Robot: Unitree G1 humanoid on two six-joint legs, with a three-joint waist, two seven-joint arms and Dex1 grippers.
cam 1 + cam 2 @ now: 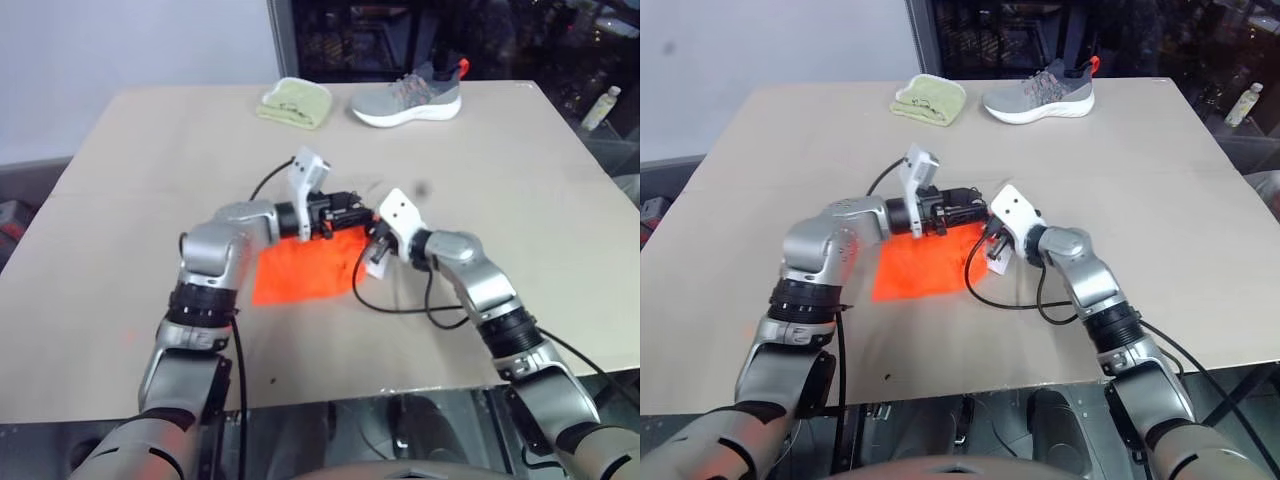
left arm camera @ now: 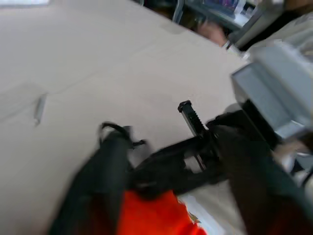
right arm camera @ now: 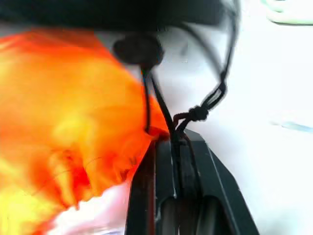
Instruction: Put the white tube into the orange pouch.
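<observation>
My gripper will make the tube [image 1: 377, 266] slide down inside when it lifts the orange pouch, because the white tube's pale end sticks out at the pouch's rim [image 1: 364, 260].
The orange pouch [image 1: 300, 265] lies flat on the table's middle, its black cord [image 3: 195, 115] trailing from the right edge. My right gripper [image 1: 372, 243] sits at that edge, shut on the cord and the fabric rim, as the right wrist view [image 3: 171, 142] shows from close up. A pale strip of the white tube [image 1: 378, 263] shows beside the pouch's edge, just under that gripper; the rest is hidden. My left gripper [image 1: 350, 212] hovers over the pouch's far right corner, close to the right gripper, with its black fingers [image 2: 100, 186] spread open and nothing held.
At the table's far edge lie a folded light-green cloth [image 1: 295, 102] and a grey sneaker [image 1: 408, 97]. A small pale bottle [image 1: 600, 107] stands beyond the table's right side. Loose black cables hang from both wrists over the table [image 1: 120, 300].
</observation>
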